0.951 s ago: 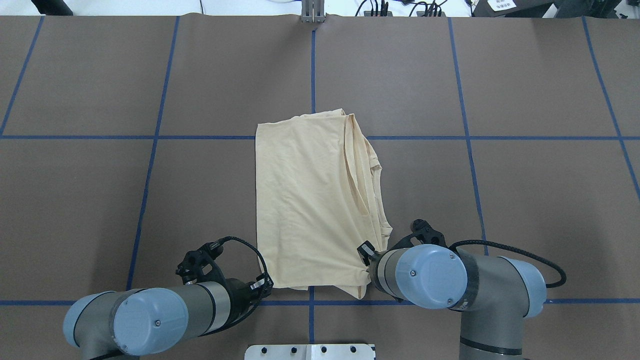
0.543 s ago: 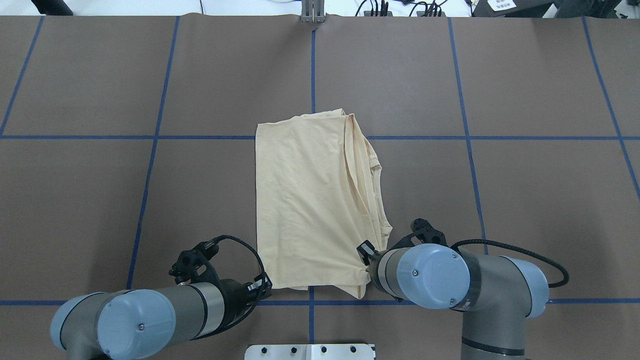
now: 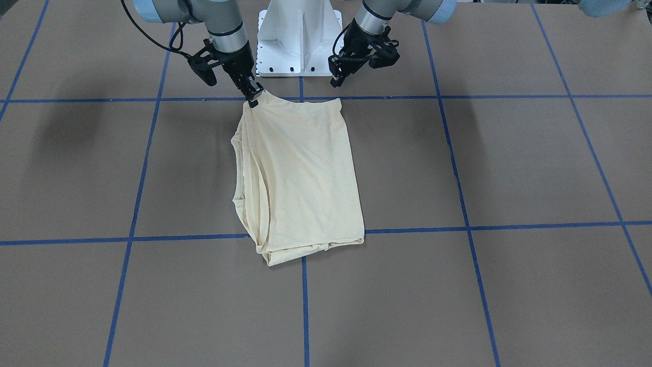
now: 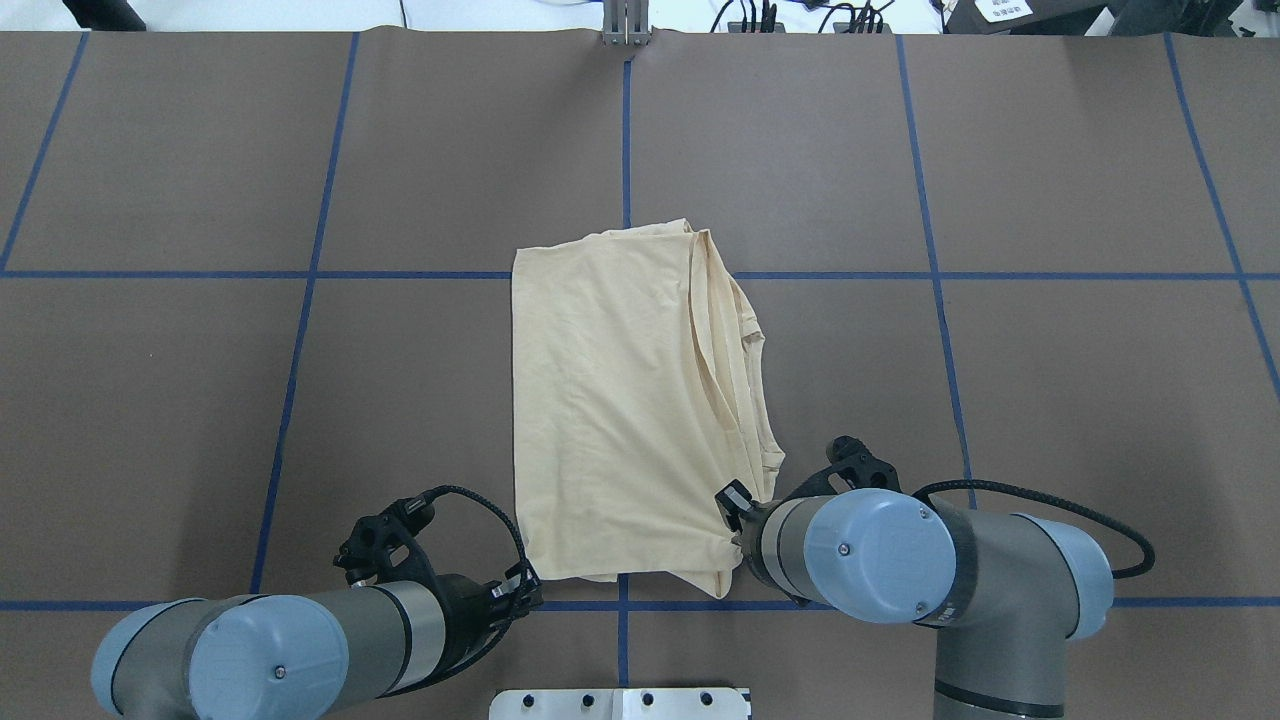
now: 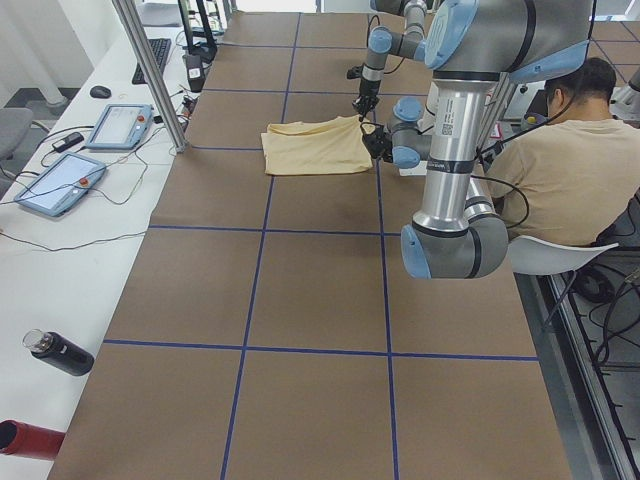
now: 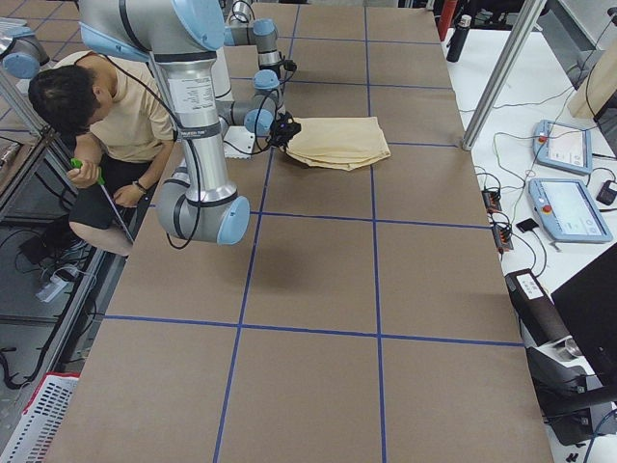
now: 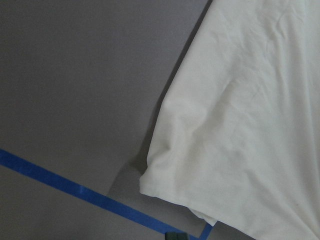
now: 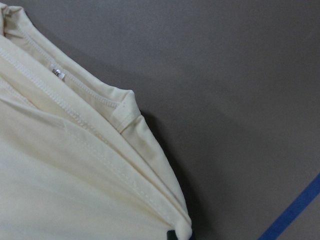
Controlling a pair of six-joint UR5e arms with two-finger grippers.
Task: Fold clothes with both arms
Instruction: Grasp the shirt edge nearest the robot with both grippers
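The shirt [image 3: 307,174] will fold over and pull the far hem [image 3: 313,248] toward me when I carry the shirt's near corners across, because that hem lies loose.
The pale cream shirt [image 4: 620,400] lies folded into a tall rectangle at the table's middle [image 3: 300,173], with stacked hems and sleeve edges along one long side. My right gripper [image 3: 253,98] is shut on the shirt's near corner, and the fabric puckers toward it [image 4: 733,545]. The right wrist view shows the layered hems [image 8: 60,175] running down to that grip. My left gripper [image 3: 337,77] hangs nearly shut just off the other near corner [image 4: 520,590], touching nothing. That free corner [image 7: 250,125] lies flat on the table in the left wrist view.
The white pedestal base [image 3: 300,35] stands between the arms at the table's near edge. A seated person [image 5: 560,150] is behind the robot. Tablets [image 5: 55,185], a dark bottle [image 5: 60,352] and a metal post [image 5: 150,70] line the far bench. Blue tape lines grid the brown table.
My left arm has drawn back from the shirt's corner toward the robot's side. The right arm shifted only slightly. The shirt has not moved.
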